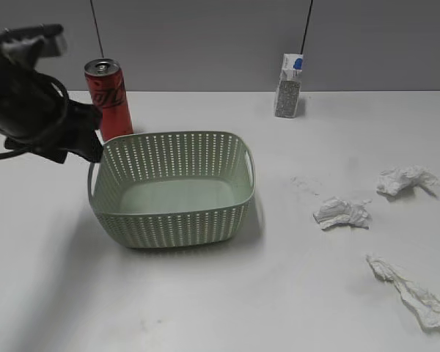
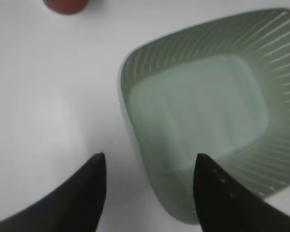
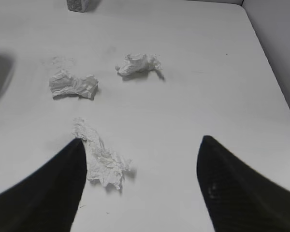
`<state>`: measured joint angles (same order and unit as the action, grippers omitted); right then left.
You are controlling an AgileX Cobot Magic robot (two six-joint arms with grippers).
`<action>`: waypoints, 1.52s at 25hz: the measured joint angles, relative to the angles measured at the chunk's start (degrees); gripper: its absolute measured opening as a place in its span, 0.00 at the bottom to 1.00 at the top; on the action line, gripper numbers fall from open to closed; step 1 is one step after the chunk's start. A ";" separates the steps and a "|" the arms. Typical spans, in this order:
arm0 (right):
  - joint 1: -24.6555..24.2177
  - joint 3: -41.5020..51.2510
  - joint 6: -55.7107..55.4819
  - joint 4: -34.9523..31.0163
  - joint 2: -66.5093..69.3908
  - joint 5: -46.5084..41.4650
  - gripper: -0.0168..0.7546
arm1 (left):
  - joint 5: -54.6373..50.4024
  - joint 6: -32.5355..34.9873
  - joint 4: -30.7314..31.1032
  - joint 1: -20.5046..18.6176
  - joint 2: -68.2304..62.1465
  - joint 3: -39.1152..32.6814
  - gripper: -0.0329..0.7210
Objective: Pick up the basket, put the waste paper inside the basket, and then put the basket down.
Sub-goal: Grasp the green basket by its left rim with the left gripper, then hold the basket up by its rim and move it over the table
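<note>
My right gripper should next pick up the crumpled white wad farthest from me, so the long white wad, which lies stretched out with thin, creased ends, will stay on the table for now.
The pale green basket stands empty on the white table, left of centre. My left gripper is open and hovers above the basket's left rim, one finger outside the wall and one over the inside. In the exterior view the left gripper is at the basket's left edge. Three crumpled white paper wads lie to the right: one near the middle, one farther right, and a longer one at the front. My right gripper is open and empty above the table, its left finger beside the long wad.
A red can stands just behind the basket's left corner, close to the left arm. A small white-and-blue carton stands at the back. The other two wads lie ahead of the right gripper. The table's right edge shows.
</note>
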<state>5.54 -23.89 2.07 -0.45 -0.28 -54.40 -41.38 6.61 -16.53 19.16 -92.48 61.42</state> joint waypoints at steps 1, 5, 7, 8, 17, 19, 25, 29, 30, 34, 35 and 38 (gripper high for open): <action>0.00 0.00 0.00 0.00 0.00 0.00 0.72 | -0.28 -1.22 0.62 0.11 -3.20 1.31 0.62; 0.00 0.00 0.00 0.00 0.00 0.00 0.72 | -0.38 -2.81 0.65 0.11 -12.58 4.14 0.62; 0.00 0.00 0.00 0.00 0.00 0.00 0.72 | -0.10 -2.99 0.53 0.15 -15.71 4.69 0.62; 0.00 0.00 0.00 0.00 0.00 0.00 0.72 | -0.05 -2.99 0.37 0.15 -16.99 4.80 0.62; 0.00 0.00 0.00 0.00 0.00 0.00 0.72 | -1.14 -3.15 -1.06 0.17 -18.35 6.33 0.36; 0.00 0.00 0.00 0.00 0.00 0.00 0.72 | -1.70 -3.15 -1.06 0.17 -17.91 6.58 0.24; 0.00 0.00 0.00 0.00 0.00 0.00 0.72 | -3.95 -3.19 -0.19 0.22 -14.17 6.62 0.06; 0.00 0.00 0.00 -0.07 0.00 0.00 0.72 | -6.42 -3.19 0.03 0.22 -10.91 6.62 0.05; 0.00 0.00 0.00 -0.07 0.00 0.00 0.72 | -6.97 -3.19 0.10 0.22 -10.20 6.56 0.05; 0.00 0.00 0.00 -0.46 0.00 0.00 0.72 | -7.05 -3.24 0.03 0.22 -7.22 5.21 0.05; 0.00 0.00 0.00 -0.53 0.00 0.00 0.72 | -7.11 -3.24 0.03 0.22 -6.42 4.51 0.05; 0.00 -0.16 -0.32 -0.53 0.91 0.35 0.72 | -7.40 -3.24 0.15 0.22 -5.02 3.07 0.05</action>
<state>5.54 -24.05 1.75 -0.98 0.63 -54.04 -48.78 3.37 -16.38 19.38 -97.49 64.49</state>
